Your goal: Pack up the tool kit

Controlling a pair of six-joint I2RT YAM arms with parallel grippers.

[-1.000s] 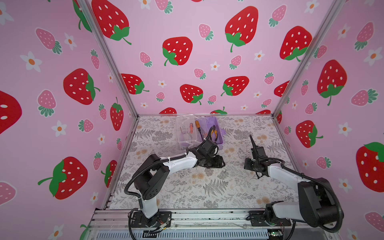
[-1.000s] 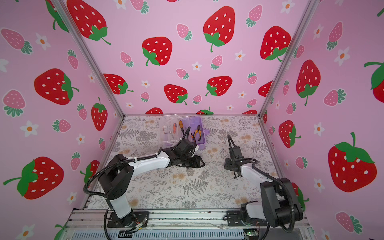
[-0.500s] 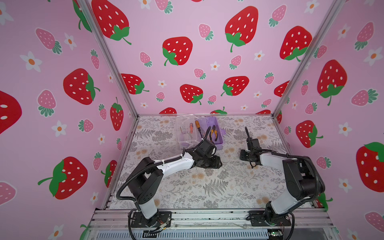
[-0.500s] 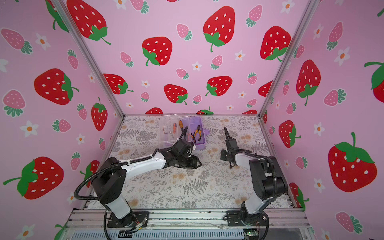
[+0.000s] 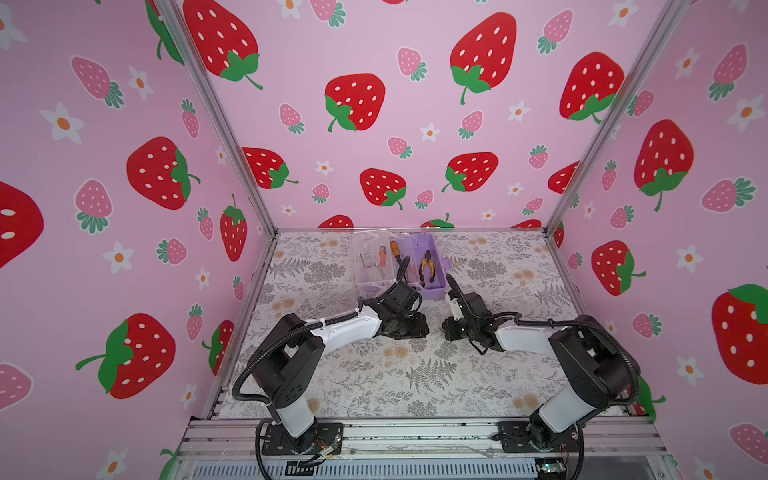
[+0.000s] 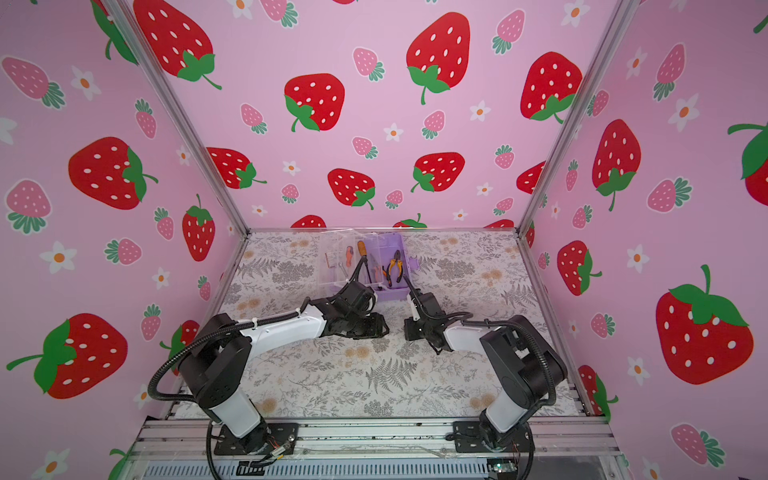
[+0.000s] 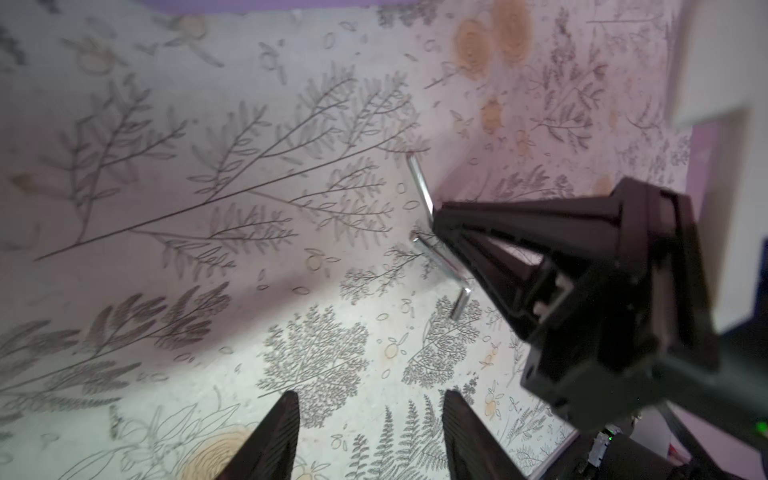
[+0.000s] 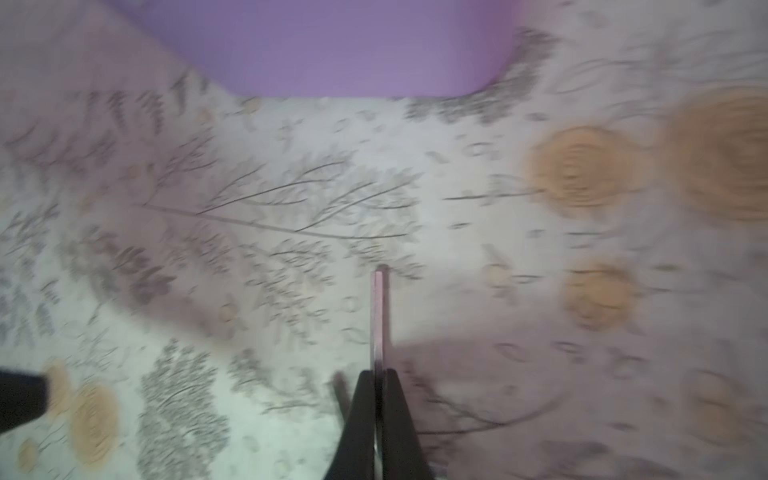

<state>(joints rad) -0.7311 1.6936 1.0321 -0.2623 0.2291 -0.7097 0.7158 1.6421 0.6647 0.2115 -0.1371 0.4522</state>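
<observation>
The silver hex key's loose end [image 7: 418, 179] sticks out clear of my right gripper. My right gripper should carry on moving it to the left and then open to let go of it.
The tool kit's lilac box [image 5: 432, 287] [image 6: 392, 296] stands open at the back, its clear lid [image 5: 370, 249] folded out to the left. Orange-handled pliers [image 5: 427, 267] and a screwdriver [image 5: 395, 249] lie inside. In the right wrist view my right gripper [image 8: 376, 372] is shut on a silver hex key [image 8: 379, 316], low over the table just in front of the box [image 8: 353, 50]. A second hex key [image 7: 442, 268] is held in that gripper [image 7: 436, 218] too. My left gripper [image 7: 370, 401] [image 5: 422, 328] is open and empty, facing it closely.
The floral table cover [image 5: 415, 374] spreads out in front of both arms. Strawberry walls close in the left, back and right sides. A small orange screwdriver [image 5: 382, 253] lies on the clear lid. An aluminium rail [image 5: 415, 432] runs along the front edge.
My right gripper swung left from the right side toward the middle, carrying the hex key. The left gripper stayed near the box front and narrowed slightly.
</observation>
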